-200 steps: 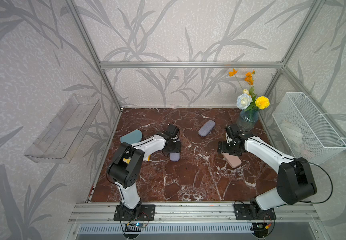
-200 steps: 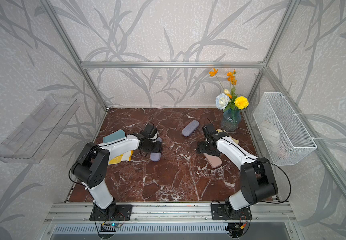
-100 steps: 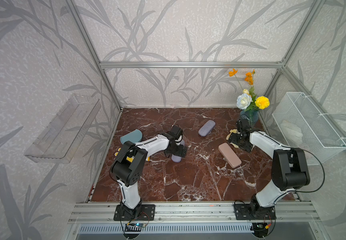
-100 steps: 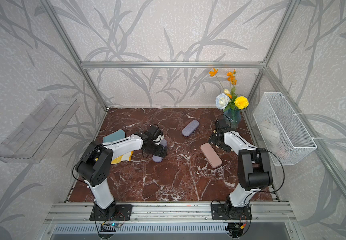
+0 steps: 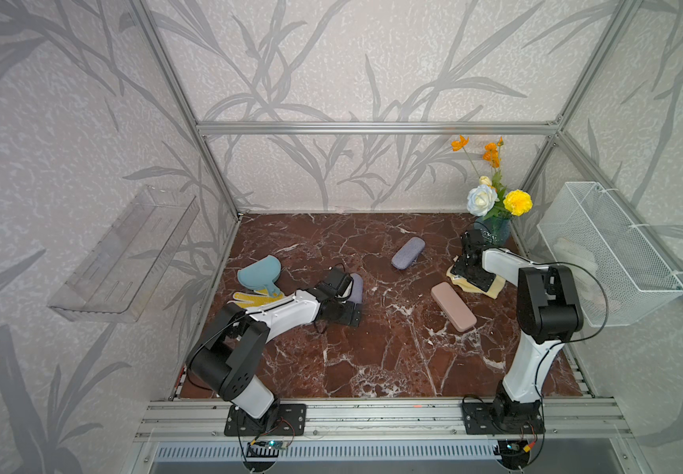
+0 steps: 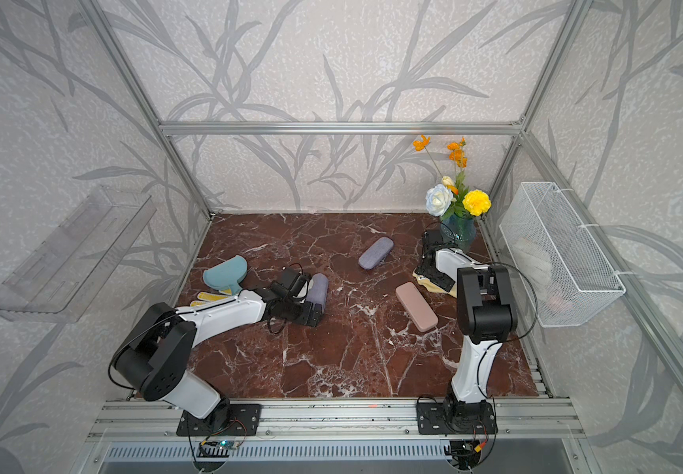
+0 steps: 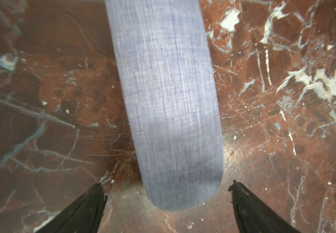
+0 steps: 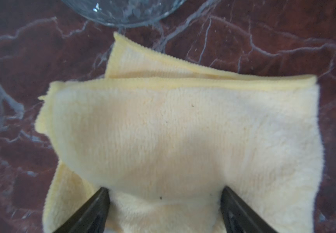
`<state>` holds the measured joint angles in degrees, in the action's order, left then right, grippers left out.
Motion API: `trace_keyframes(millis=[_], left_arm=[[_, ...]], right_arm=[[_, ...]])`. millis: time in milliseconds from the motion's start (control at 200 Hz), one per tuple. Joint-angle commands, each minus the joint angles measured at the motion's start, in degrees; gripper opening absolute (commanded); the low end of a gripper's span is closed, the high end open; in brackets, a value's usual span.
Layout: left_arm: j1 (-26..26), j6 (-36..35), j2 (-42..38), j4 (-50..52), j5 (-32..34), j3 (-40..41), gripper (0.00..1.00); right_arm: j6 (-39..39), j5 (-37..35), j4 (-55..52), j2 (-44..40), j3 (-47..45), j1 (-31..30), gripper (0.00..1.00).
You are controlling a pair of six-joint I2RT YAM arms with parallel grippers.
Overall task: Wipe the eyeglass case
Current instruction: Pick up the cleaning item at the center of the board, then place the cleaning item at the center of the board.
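Observation:
My left gripper should turn the case toward my right gripper, as the lavender eyeglass case's far end [image 5: 356, 279] points straight ahead, and then hold the case's near end [image 7: 180, 190] for wiping.
A lavender fabric eyeglass case [image 7: 167, 90] lies on the marble floor left of centre, seen in both top views [image 5: 356, 285] [image 6: 318, 289]. My left gripper [image 7: 167, 193] is open. Its fingertips stand either side of the case's near end without touching it. A folded pale yellow cloth [image 8: 183, 131] lies at the back right, beside the vase. My right gripper [image 8: 165, 193] is open, and both fingertips press down into the cloth with a fold of it between them. In a top view the right gripper [image 5: 473, 279] sits on the cloth [image 5: 492, 289].
A pink case [image 5: 453, 306] lies between the arms and a second lavender case [image 5: 408, 253] sits farther back. A teal dustpan [image 5: 258, 273] and a yellow glove [image 5: 249, 296] lie at the left. The glass vase [image 5: 494, 234] stands just behind the cloth. A wire basket [image 5: 611, 254] hangs on the right wall.
The left gripper has opened and let go of the lavender case. The right arm has left the pink case, swung back right and come down on the yellow cloth.

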<state>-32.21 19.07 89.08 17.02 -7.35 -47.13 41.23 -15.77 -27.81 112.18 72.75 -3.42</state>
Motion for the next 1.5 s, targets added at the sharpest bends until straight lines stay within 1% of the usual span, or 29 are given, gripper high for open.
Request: trace_keyframes(millis=[0, 20, 60, 100, 160, 190, 225, 250, 285, 340, 460, 490, 555, 675, 720, 790, 840, 940, 995, 1090, 1150, 1175, 1210, 1370, 1430, 1495], left_arm=[[-0.1, -1.0, -3.0, -4.7, 0.3, 1.7, 0.96], [-0.1, -1.3, -3.4, -5.1, 0.0, 2.1, 0.94], [-0.1, -1.4, -3.9, -5.1, 0.1, 2.5, 0.94], [-0.1, -1.5, -4.5, -4.9, 0.2, 2.9, 0.94], [-0.1, -1.5, -5.3, -4.6, 1.1, 3.2, 0.94], [-0.1, -1.4, -5.7, -4.5, 1.8, 3.5, 0.94], [-0.1, -1.4, -6.1, -4.6, 2.3, 3.9, 0.95], [-0.1, -1.3, -6.4, -4.9, 2.6, 4.2, 0.96], [-0.1, -1.0, -6.5, -5.3, 3.1, 4.4, 0.96], [-0.1, -0.3, -6.0, -5.5, 4.1, 4.2, 0.98], [-0.1, 1.0, -2.4, -3.8, 4.7, 0.6, 1.00], [-0.1, 1.3, -1.3, -3.8, 4.7, -0.4, 1.00], [-0.1, 1.8, 1.2, -3.3, 4.6, -2.7, 1.00], [-0.1, 1.6, 5.0, -2.3, 4.0, -7.4, 1.00], [-0.1, 1.3, 6.4, -2.4, 3.7, -8.4, 1.00], [-0.1, 0.2, 8.9, -1.9, 4.6, -10.2, 0.98], [-0.1, -1.3, 10.7, -0.8, 5.6, -11.6, 0.96], [-0.1, -4.3, 13.0, 1.3, 5.9, -13.4, 0.88], [-0.1, -5.6, 13.1, 2.1, 6.1, -13.4, 0.85], [-0.1, -8.5, 12.2, 2.4, 5.8, -12.4, 0.82], [-0.2, -11.2, 11.5, 1.6, 3.5, -11.9, 0.81], [-0.4, -12.9, 11.3, 1.4, 2.1, -11.8, 0.78], [-0.8, -15.5, 11.3, 1.6, 0.8, -12.1, 0.75], [-3.7, -27.0, 14.1, 8.0, -2.2, -16.8, 0.74], [-4.5, -29.4, 15.2, 11.3, -2.3, -18.4, 0.75], [-4.7, -30.0, 15.4, 13.7, -2.7, -18.9, 0.76]], right_arm=[[1.5, 2.1, -2.1, 2.5, 1.8, 0.7, 0.72], [1.7, 3.0, -2.3, 3.1, 2.0, 0.9, 0.67], [2.2, 4.7, -2.7, 4.0, 1.9, 1.5, 0.50], [2.8, 5.7, -3.1, 4.6, 1.7, 1.8, 0.39], [2.8, 5.4, -3.6, 3.8, 1.2, 1.9, 0.29], [2.9, 5.2, -2.8, 2.7, 0.1, 1.9, 0.26], [2.6, 4.7, -2.5, 1.4, -0.7, 1.9, 0.28], [2.2, 4.4, -2.6, 0.4, -0.9, 1.9, 0.28], [1.2, 4.7, -2.4, -1.0, -1.1, 1.9, 0.26], [-0.8, 5.4, -0.9, -4.6, -2.7, 1.7, 0.20], [-4.3, 4.2, -0.4, -13.9, -6.2, 0.3, 0.12], [-6.4, 4.1, -1.1, -16.8, -6.9, -0.1, 0.11], [-7.3, 5.0, -2.1, -21.2, -9.2, -0.8, 0.07], [-8.7, 7.3, -4.1, -29.3, -13.7, -3.4, 0.05], [-8.9, 7.6, -5.2, -31.8, -14.6, -5.9, 0.04], [-10.2, 8.2, -6.7, -34.4, -15.2, -12.0, 0.02], [-11.1, 9.2, -7.6, -35.0, -15.1, -16.9, 0.02], [-12.9, 12.1, -9.9, -33.6, -14.2, -25.7, 0.01], [-13.3, 13.1, -11.3, -32.8, -14.3, -28.6, 0.00], [-13.2, 18.3, -8.7, -33.3, -18.6, -29.2, 0.00], [-15.4, 21.8, -9.1, -32.7, -19.7, -29.3, 0.00], [-16.5, 23.2, -10.0, -32.1, -19.7, -29.3, 0.00], [-17.4, 23.8, -11.4, -31.4, -19.6, -29.3, 0.00], [-20.1, 26.2, -14.1, -28.7, -21.2, -29.3, 0.04], [-20.6, 26.7, -15.0, -26.9, -21.4, -29.2, 0.07], [-20.8, 26.6, -16.1, -24.2, -21.3, -29.2, 0.11]])
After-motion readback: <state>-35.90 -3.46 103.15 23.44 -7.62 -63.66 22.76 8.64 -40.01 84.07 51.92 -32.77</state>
